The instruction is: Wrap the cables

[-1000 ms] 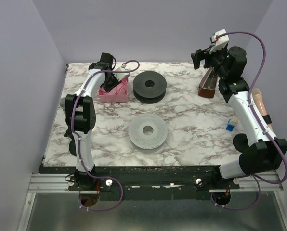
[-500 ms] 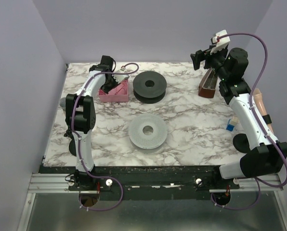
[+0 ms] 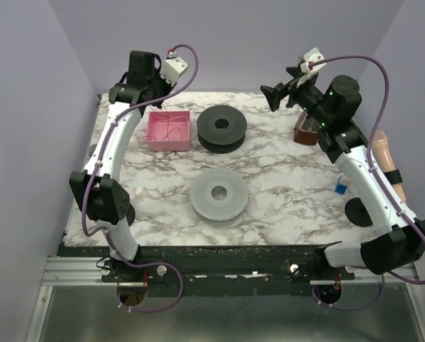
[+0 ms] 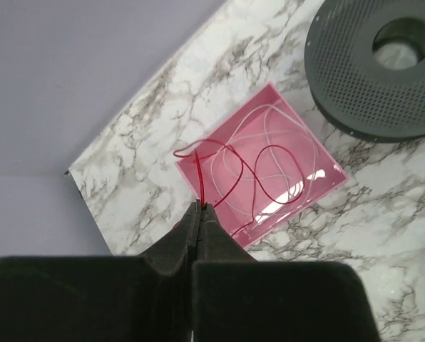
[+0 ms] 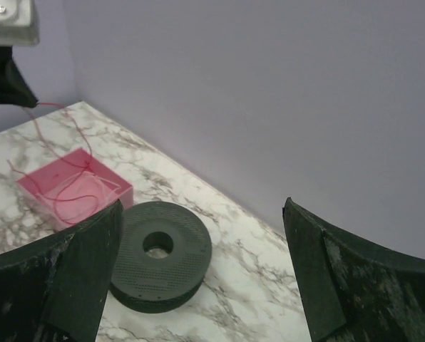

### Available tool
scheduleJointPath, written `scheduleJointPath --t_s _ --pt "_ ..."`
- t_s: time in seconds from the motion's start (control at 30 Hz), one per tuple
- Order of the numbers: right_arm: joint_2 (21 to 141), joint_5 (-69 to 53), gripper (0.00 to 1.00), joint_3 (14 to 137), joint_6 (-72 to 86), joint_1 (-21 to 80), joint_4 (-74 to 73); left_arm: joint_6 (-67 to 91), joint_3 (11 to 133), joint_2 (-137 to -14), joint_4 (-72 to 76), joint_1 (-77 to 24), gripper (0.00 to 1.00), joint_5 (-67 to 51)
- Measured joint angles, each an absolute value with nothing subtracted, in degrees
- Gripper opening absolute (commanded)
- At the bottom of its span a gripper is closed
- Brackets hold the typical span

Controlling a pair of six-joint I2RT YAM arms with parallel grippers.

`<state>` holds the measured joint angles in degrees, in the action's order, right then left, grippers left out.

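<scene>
I should lift the held piece of dark-red wire (image 4: 199, 172) clear with my left gripper and pass it to my right gripper, because dark-red wire loops (image 3: 171, 132) lie among white cable in the pink tray.
The cables are thin dark-red wire (image 4: 217, 168) in loose loops inside a pink tray (image 4: 298, 210) at the table's back left, also seen from above (image 3: 171, 128). My left gripper (image 4: 200, 206) is shut on one end of the wire and holds it well above the tray (image 3: 155, 140). The strand hangs from the left gripper's tip (image 5: 27, 102) down to the tray (image 5: 116, 191). A black perforated spool (image 3: 222, 128) lies right of the tray. A grey spool (image 3: 218, 194) lies mid-table. My right gripper (image 5: 202, 206) is open and empty, high above the black spool (image 5: 159, 256).
A brown box (image 3: 309, 127) stands at the back right. A small blue and white object (image 3: 339, 187) and a beige item (image 3: 383, 153) lie along the right edge. Purple walls close the back and sides.
My left gripper has risen out of the pink tray with a strand of wire pinched in it. My right gripper has swung left and tilted toward the black spool.
</scene>
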<state>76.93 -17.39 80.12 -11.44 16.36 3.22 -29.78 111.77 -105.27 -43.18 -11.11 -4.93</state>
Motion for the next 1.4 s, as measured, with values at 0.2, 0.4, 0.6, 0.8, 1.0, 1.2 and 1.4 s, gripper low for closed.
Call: scheduleJointPath --t_s 0.2,0.4,0.6,0.8,1.0,1.2,1.4 --pt "77.30 -23.11 1.00 80.14 -11.70 23.51 3.73 -25.17 112.22 -94.41 -43.55 -11.07 0.00 -10.70" --pt "84.99 -26.59 1.00 86.46 -11.70 32.27 5.06 -22.81 120.20 -87.72 -47.90 -11.07 0.00 -17.34" --pt "98.24 -28.40 1.00 101.19 -6.50 37.63 7.90 -21.04 127.11 -82.06 -52.07 -11.09 0.00 -24.10" --pt "109.03 -29.58 1.00 114.34 -1.96 40.18 10.13 -20.12 124.68 -79.31 -52.77 -11.27 0.00 -25.12" --pt "112.86 -27.27 1.00 114.04 -1.80 39.77 5.30 -19.33 120.16 -81.08 -50.94 -11.27 0.00 -19.03" --pt "116.25 -28.45 1.00 111.94 -4.25 33.98 -5.15 -18.94 120.57 -82.54 -48.29 -11.27 0.00 -12.34" --pt "120.22 -26.55 0.99 111.48 -6.50 30.02 -13.96 -18.98 123.07 -82.65 -46.46 -11.27 0.00 -6.66"
